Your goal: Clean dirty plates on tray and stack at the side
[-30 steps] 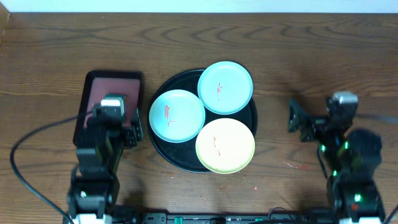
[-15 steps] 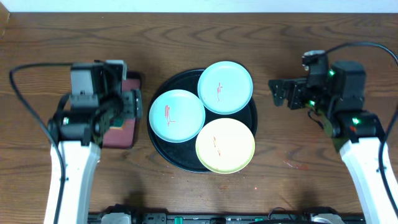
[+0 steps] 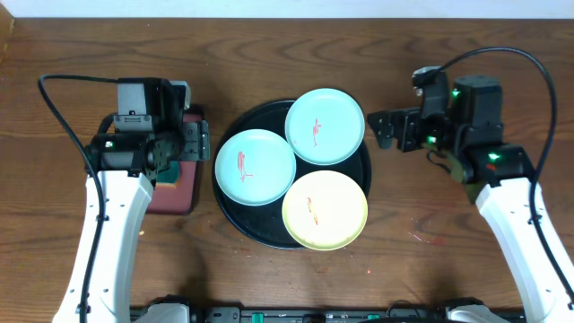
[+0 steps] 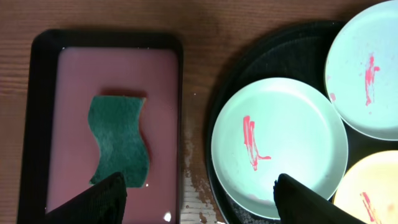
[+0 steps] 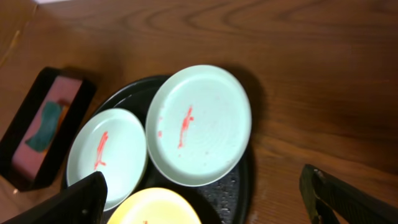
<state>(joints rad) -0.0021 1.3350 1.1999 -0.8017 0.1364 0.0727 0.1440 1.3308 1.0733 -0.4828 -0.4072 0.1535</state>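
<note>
The green sponge is sitting in pinkish liquid (image 3: 184,190), so I expect the mint plate (image 3: 256,168) next to the dark-red tray to become wet and pink when the robot wipes it.
The black tray (image 3: 360,169) holds three dirty plates: a mint plate (image 3: 256,167) on the left, a mint plate (image 3: 325,126) at the back and a yellow plate (image 3: 325,210) at the front. All three have thin red smears. My left gripper (image 3: 195,152) is open and empty, above the gap between the dark-red tray and the black tray. In the left wrist view my left gripper (image 4: 199,202) spans from the sponge to the left mint plate (image 4: 280,146). My right gripper (image 3: 384,130) is open and empty, just right of the black tray. It also shows open in the right wrist view (image 5: 208,202).
A rectangular dark-red tray (image 3: 175,193) lies left of the black tray, with a green sponge (image 4: 119,140) in pinkish liquid. Small red marks (image 3: 426,238) stain the wooden table at the front right. Cables trail from both arms.
Both arms have lifted from the front edge and reached toward the back. The left gripper now hangs over the dark-red tray's right side. The right gripper has moved left toward the black tray.
</note>
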